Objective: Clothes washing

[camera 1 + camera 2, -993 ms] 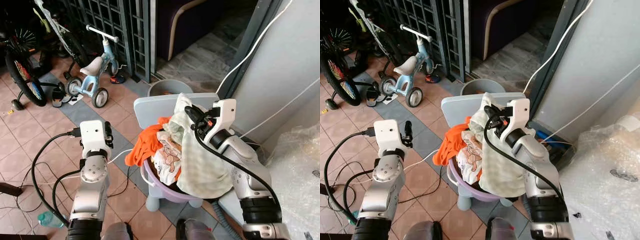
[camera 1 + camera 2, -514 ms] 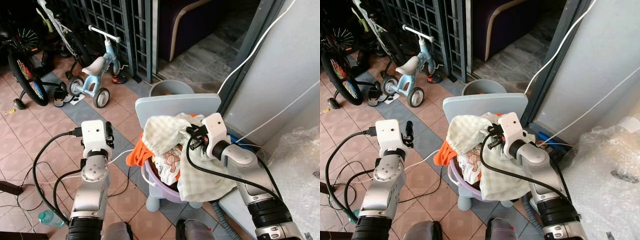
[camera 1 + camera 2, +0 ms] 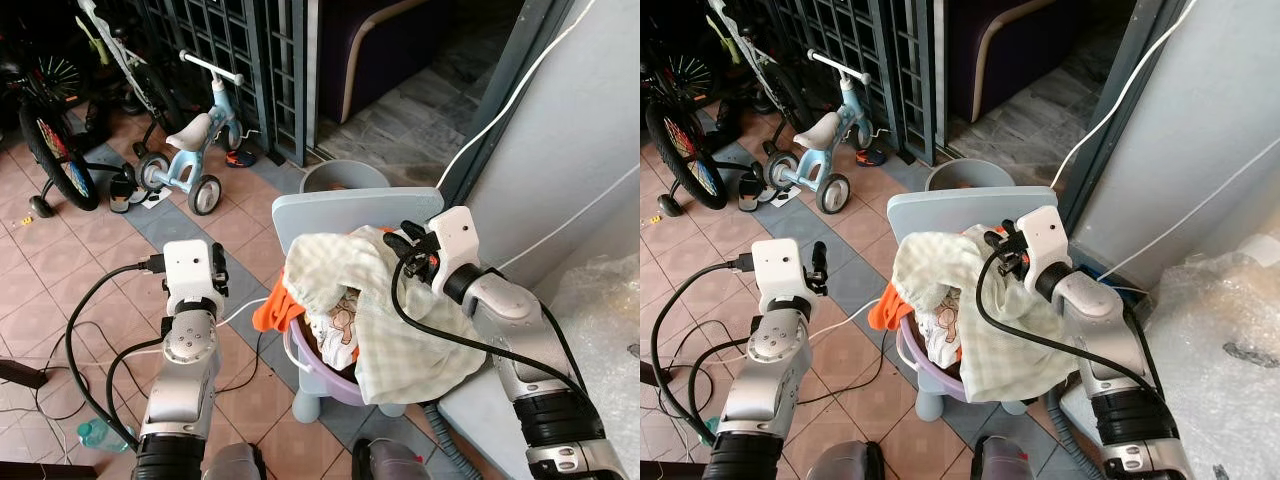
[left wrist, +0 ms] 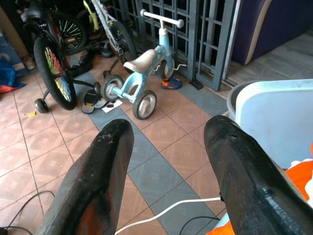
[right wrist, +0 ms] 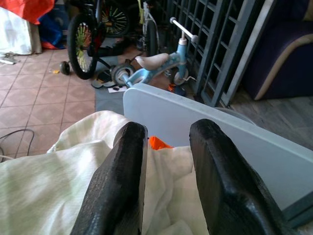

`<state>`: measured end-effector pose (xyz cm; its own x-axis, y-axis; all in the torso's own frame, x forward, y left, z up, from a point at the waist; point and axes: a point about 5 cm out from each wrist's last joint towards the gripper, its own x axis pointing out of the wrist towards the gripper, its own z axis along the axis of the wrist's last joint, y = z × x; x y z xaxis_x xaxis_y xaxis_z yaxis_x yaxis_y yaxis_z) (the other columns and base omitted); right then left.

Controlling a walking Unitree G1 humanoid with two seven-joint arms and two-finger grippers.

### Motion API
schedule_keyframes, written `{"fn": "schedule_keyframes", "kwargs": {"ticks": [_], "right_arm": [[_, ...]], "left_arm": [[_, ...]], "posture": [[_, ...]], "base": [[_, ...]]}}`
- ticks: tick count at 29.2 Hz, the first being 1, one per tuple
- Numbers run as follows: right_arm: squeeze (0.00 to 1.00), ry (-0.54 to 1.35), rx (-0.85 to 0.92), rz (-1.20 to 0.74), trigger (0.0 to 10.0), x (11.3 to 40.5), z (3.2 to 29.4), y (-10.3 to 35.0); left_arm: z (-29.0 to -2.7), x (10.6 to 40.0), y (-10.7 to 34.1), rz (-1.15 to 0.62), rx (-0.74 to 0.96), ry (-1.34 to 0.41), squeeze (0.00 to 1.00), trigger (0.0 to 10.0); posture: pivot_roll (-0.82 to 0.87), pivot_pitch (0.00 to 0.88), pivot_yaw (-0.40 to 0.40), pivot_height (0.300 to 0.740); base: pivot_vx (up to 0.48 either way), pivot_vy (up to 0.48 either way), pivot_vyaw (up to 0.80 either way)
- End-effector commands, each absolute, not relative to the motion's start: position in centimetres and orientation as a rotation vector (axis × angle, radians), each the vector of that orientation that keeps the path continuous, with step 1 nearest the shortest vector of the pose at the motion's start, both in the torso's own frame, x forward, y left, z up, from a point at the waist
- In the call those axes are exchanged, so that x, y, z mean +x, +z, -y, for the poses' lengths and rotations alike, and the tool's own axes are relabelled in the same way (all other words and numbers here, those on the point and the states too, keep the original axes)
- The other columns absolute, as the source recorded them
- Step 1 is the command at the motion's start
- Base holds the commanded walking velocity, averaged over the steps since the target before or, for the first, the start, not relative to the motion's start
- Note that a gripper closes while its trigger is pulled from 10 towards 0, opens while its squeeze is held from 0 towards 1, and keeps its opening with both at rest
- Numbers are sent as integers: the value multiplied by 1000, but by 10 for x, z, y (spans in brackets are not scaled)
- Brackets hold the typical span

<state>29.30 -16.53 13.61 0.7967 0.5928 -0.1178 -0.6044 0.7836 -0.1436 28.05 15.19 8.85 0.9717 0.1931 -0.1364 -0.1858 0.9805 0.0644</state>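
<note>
I expect the pale green checked cloth to trail a long tail when I carry it, because it hangs loose down the basin's front.
A purple basin heaped with clothes stands on a small pale-blue chair. A pale green checked cloth lies draped over the heap and hangs down the basin's front. Under it show an orange garment and a white printed one. My right gripper hovers just above the cloth's far edge, near the chair back. It is open, with nothing between its fingers. My left gripper is raised to the left of the basin, open and empty.
A grey bucket stands behind the chair. A blue tricycle and a bicycle are parked at the far left by a metal grille. Cables trail over the tiled floor. Bubble wrap and a grey wall close the right side.
The right gripper carried the checked cloth left over the basin, let it go, and drew back right. The cloth now lies spread on the heap. The left arm stayed put.
</note>
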Motion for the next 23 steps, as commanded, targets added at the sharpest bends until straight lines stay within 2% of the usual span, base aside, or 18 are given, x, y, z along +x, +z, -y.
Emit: {"fn": "schedule_keyframes", "kwargs": {"ticks": [1, 6, 9, 15, 19, 23], "right_arm": [[1000, 751, -173, -58, 10000, 280, 169, 143], [1000, 868, -168, -97, 10000, 264, 170, 142], [1000, 976, -223, -144, 10000, 254, 167, 136], [1000, 986, -324, -166, 10000, 256, 164, 122], [1000, 962, -485, -183, 10000, 260, 160, 108], [1000, 878, -565, -206, 10000, 267, 158, 97]], "left_arm": [[-155, 278, 85, -163, 56, 193, 0, 10000], [-154, 279, 85, -164, 59, 185, 0, 10000], [-154, 280, 85, -163, 64, 179, 0, 10000], [-154, 281, 86, -160, 70, 171, 0, 10000], [-154, 281, 86, -159, 69, 177, 0, 10000], [-154, 281, 86, -160, 68, 177, 0, 10000]], "posture": [[-41, 89, -1, 740], [-42, 89, 6, 740], [-44, 87, 15, 740], [-34, 86, 15, 740], [-29, 86, 12, 740], [-28, 83, 8, 740]], "base": [[0, 0, 0], [0, 0, 0], [0, 0, 0], [0, 0, 0], [0, 0, 0], [0, 0, 0]]}}
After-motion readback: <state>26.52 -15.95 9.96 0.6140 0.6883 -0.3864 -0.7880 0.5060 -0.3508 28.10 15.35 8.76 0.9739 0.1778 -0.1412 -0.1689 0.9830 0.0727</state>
